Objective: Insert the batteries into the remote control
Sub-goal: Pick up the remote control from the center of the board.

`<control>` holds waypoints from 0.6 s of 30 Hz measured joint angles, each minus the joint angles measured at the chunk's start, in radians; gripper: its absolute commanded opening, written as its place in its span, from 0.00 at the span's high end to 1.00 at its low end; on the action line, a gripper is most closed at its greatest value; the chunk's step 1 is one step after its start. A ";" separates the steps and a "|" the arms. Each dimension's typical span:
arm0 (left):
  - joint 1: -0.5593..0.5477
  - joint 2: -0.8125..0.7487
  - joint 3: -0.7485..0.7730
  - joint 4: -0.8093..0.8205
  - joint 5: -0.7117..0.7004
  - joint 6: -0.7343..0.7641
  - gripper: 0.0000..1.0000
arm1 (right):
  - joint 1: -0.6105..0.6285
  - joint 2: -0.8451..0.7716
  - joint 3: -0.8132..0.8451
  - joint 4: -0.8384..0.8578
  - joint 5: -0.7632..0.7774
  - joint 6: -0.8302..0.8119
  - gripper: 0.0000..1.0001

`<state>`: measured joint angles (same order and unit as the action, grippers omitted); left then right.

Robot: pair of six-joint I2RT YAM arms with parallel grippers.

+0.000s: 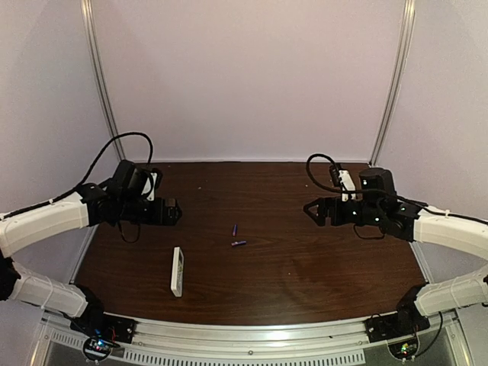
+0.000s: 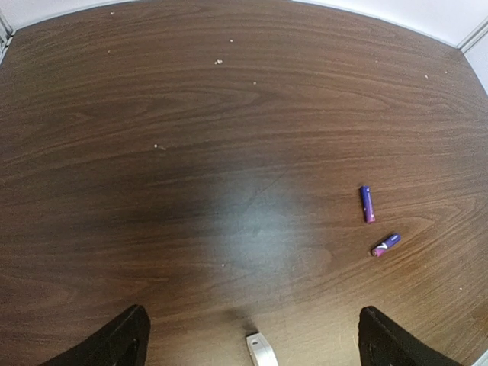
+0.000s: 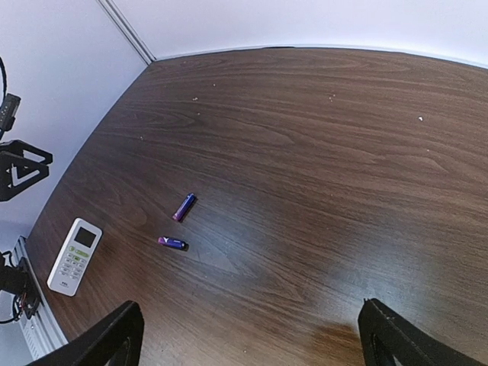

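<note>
The white remote control is standing on edge with its narrow side (image 1: 174, 272) toward the open fingers of my left gripper, so I go on moving down until the fingers straddle its near half (image 1: 177, 286).
Two purple-blue batteries lie loose near the table's middle, one (image 1: 234, 228) behind the other (image 1: 239, 243); they also show in the left wrist view (image 2: 367, 203) (image 2: 386, 244) and the right wrist view (image 3: 184, 206) (image 3: 172, 242). The white remote control (image 1: 177, 271) stands on its long edge left of them near the front, buttons facing right; only its end (image 2: 261, 351) shows in the left wrist view (image 3: 74, 255). My left gripper (image 1: 174, 213) hovers open at the left, above and behind the remote. My right gripper (image 1: 313, 209) hovers open at the right, apart from the batteries.
The dark wooden table (image 1: 305, 259) is ringed by pale walls with metal corner posts (image 1: 103, 84). Black cables loop over both arms. A metal rail (image 1: 252, 335) runs along the near edge. Small crumbs dot the far part of the table.
</note>
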<state>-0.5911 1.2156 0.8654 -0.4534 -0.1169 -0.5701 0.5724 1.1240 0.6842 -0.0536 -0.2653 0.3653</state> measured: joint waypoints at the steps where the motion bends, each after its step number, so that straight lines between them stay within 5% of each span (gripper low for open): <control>1: 0.000 -0.006 -0.006 -0.008 0.003 -0.005 0.02 | -0.001 0.007 0.003 -0.003 -0.002 0.000 0.00; 11: -0.054 -0.307 -0.178 -0.158 0.081 -0.086 0.03 | -0.002 0.095 0.050 0.004 -0.035 -0.011 0.00; 18: -0.204 -0.285 -0.196 -0.222 0.072 -0.191 0.06 | -0.002 0.144 0.050 0.024 -0.077 -0.014 0.00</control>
<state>-0.7956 0.9310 0.6689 -0.6758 -0.0452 -0.7609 0.5705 1.2678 0.7341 -0.0292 -0.3424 0.3515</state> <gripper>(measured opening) 0.967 0.996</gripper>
